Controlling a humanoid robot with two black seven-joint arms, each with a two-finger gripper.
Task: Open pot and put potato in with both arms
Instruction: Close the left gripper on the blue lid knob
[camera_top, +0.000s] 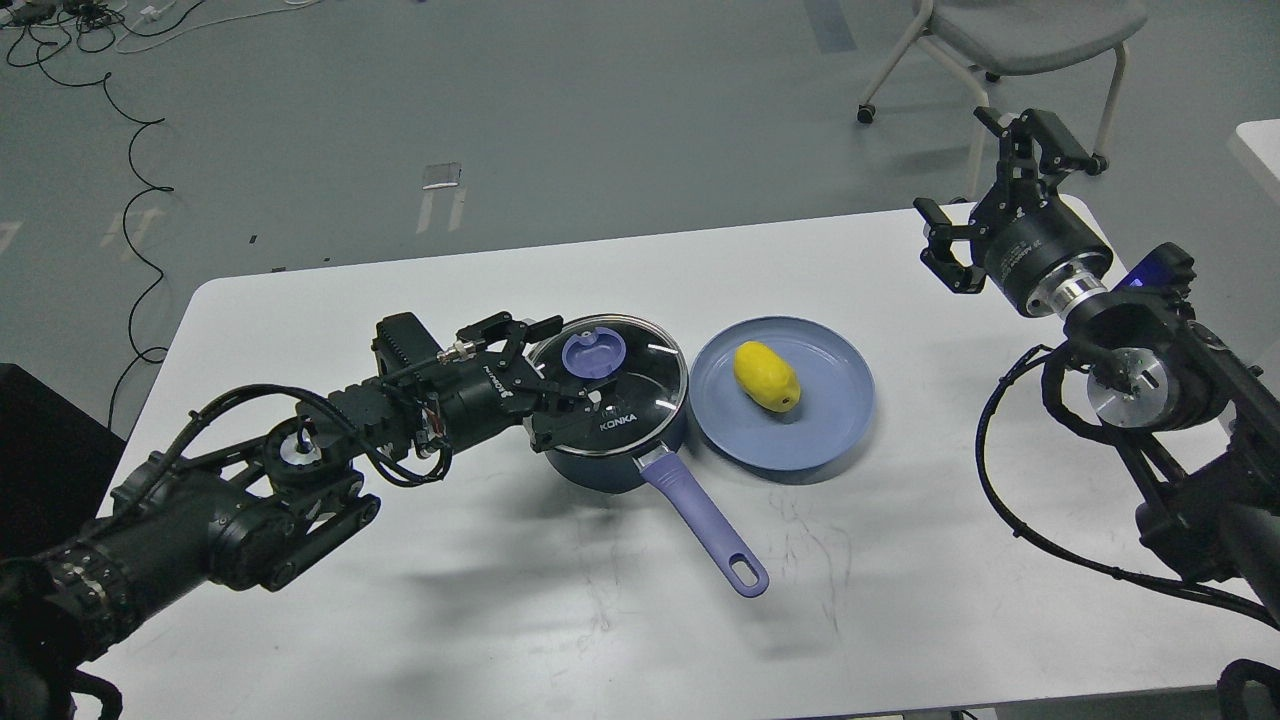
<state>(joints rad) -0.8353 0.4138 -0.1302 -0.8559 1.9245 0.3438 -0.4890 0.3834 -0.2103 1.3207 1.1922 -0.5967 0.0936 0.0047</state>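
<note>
The glass lid shows only plain darkness through it, so the robot should expect the dark navy pot to be empty when it lifts the lid.
The dark navy pot stands mid-table, its purple handle pointing toward me. A glass lid with a purple knob covers it. My left gripper is open at the lid's left edge, its fingers spread on either side of the knob's left, not closed on it. The yellow potato lies on a shallow blue plate right of the pot. My right gripper is open and empty, raised above the table's far right corner, well away from the potato.
The white table has its edges at left, back and front. A grey chair stands on the floor behind the right arm. Black cables run over the floor at back left.
</note>
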